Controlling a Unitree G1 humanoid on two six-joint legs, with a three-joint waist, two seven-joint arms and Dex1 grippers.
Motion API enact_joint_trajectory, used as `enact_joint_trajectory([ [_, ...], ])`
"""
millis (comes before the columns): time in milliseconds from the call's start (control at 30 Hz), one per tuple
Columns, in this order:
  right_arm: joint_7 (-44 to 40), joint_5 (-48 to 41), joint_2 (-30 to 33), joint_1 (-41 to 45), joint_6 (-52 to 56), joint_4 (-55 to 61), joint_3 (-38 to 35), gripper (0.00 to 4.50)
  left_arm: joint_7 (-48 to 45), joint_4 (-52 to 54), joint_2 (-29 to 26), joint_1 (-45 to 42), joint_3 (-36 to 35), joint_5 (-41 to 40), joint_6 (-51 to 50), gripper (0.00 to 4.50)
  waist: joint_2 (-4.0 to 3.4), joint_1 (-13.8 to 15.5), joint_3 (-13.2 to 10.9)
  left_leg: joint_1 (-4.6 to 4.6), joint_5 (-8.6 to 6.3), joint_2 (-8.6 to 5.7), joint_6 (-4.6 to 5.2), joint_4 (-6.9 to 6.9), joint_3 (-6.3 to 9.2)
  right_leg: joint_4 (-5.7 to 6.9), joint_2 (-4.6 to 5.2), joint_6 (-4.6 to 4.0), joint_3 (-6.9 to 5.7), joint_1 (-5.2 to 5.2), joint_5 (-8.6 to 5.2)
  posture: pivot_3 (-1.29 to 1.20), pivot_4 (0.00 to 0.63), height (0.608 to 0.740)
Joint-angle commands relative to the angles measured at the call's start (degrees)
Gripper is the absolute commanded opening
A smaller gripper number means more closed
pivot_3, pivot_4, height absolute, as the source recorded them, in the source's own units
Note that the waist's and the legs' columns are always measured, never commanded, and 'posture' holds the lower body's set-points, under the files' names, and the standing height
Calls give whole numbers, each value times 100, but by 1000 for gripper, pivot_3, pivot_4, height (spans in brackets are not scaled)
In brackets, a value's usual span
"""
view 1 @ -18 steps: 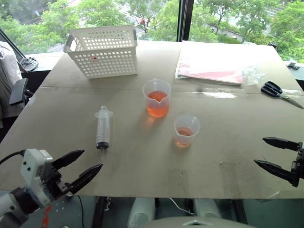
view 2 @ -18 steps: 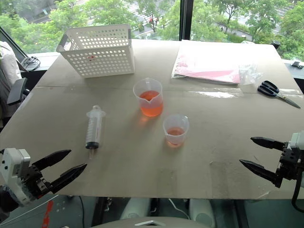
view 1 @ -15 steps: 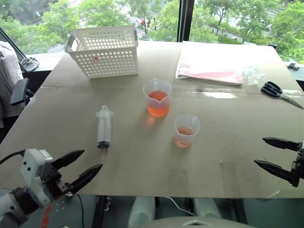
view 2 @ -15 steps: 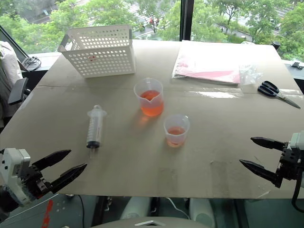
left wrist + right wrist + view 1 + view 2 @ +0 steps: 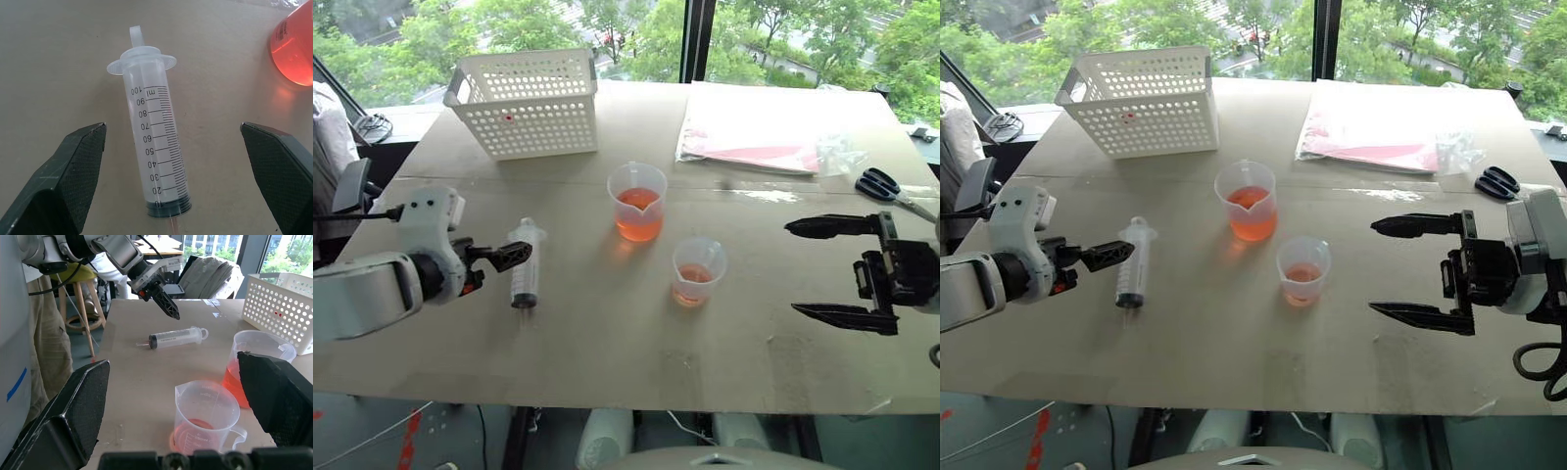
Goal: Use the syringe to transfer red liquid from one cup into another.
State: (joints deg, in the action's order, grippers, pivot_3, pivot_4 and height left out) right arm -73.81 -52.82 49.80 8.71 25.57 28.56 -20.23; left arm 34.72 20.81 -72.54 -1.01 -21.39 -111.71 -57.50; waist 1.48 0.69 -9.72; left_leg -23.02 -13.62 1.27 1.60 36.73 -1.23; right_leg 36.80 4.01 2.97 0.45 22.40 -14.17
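Observation:
The syringe's body is between the open fingers of my left gripper, so I should keep going down toward the syringe's wide rim until they close beside it.
The syringe lies flat on the brown table, left of centre, with its white plunger end pointing away from me. My left gripper is open just above it, a finger on either side of the barrel and touching neither. The larger spouted cup stands mid-table, about a third full of red liquid. The smaller cup, nearer and to the right, holds a shallow layer of the same liquid. Level with that cup and to its right, my right gripper is open and points left at it.
A white perforated basket stands at the back left. A pink packet in clear plastic lies at the back right, and black scissors lie near the right edge. A person in beige trousers stands beyond the table's left side.
My left arm has come up from the table's front edge to over the syringe. My right gripper has risen and moved left toward the smaller cup. Both stay open.

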Motion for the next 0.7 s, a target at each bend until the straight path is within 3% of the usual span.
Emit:
enact_joint_trajectory([
  [33,-124,-279,195,424,146,57,117,4500,703,-447,156,-825,631,-129,11,4470,-3,8,-5,-7,0,0,0,-1,-2,0,-1,0,-3,9,0,0,150,740],
  [333,-133,-276,205,816,260,52,427,4500,1095,-3178,558,-3736,2334,-129,-1850,4470,4,18,-8,-16,2,-9,3,44,11,15,-46,3,-35,-4,2,0,150,740],
  [500,275,-554,208,886,495,398,404,4500,1041,-4840,826,-5049,3226,-129,-2809,4470,12,12,-11,-1,2,-21,3,53,14,28,-48,6,-34,-16,2,0,150,740],
  [700,722,-737,172,1013,666,675,494,4500,528,-6298,1229,-6126,3681,905,-3494,4470,18,1,-14,-3,6,-23,-4,52,18,37,-48,7,-36,-12,2,0,150,740],
])
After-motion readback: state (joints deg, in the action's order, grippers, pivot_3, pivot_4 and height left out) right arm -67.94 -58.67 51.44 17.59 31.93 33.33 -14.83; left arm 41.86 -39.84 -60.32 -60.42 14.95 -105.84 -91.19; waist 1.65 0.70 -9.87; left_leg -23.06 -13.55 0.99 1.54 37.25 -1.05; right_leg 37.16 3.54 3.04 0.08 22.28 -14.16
